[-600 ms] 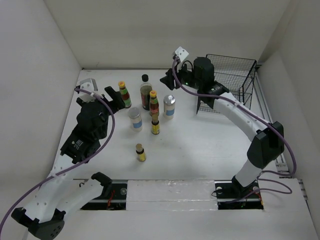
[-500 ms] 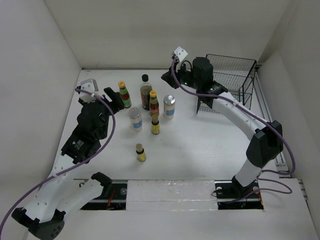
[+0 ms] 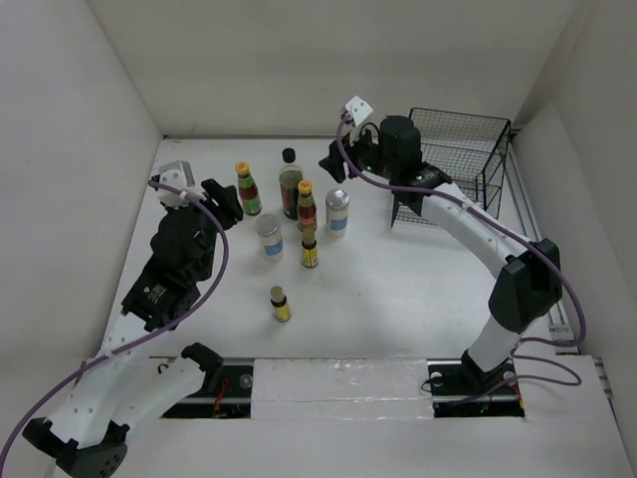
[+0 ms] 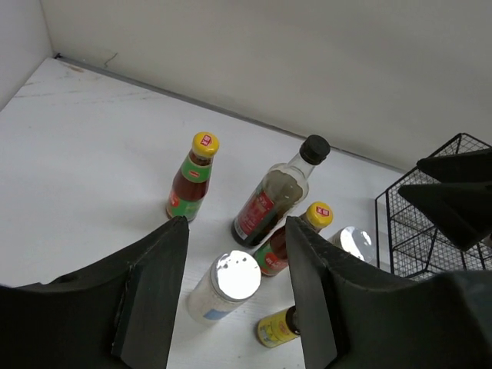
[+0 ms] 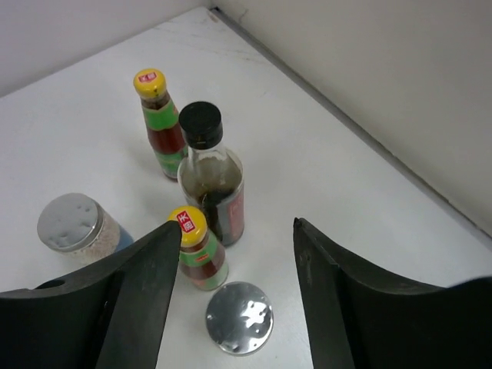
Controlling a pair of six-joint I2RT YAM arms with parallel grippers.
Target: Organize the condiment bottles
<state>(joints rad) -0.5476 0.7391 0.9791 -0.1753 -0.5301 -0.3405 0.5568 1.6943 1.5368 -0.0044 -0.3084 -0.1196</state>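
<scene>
The wire basket [image 3: 453, 164] is a long way from the robot's left gripper, so the right gripper should pick up the yellow-capped bottle [image 3: 307, 206] next to the tall dark bottle and bring it over to the basket.
The condiment bottles stand in a loose group at mid-table. One yellow-capped red-green bottle [image 3: 245, 187] [image 4: 192, 178] is at the left. The tall dark black-capped bottle [image 3: 290, 179] [image 5: 209, 184] and the second yellow-capped one [image 3: 306, 204] [image 5: 196, 254] stand together. One silver-lidded jar [image 3: 337, 211] [image 5: 239, 317] sits below my open right gripper [image 3: 334, 159] [image 5: 237, 223]. The other jar [image 3: 268, 236] [image 4: 227, 286] shows between the fingers of my open, empty left gripper [image 3: 223, 196] [image 4: 237, 221], which hangs just left of the group. Tiny yellow-labelled bottles stand at the front [image 3: 310, 249] and apart nearer me [image 3: 281, 304].
A black wire basket [image 3: 460, 149] [image 4: 430, 223] stands at the back right behind the right arm. White walls close off the left, back and right sides of the table [image 3: 398, 289].
My left gripper has drawn back slightly to the left, away from the left yellow-capped bottle. The right gripper has barely shifted above the jar.
</scene>
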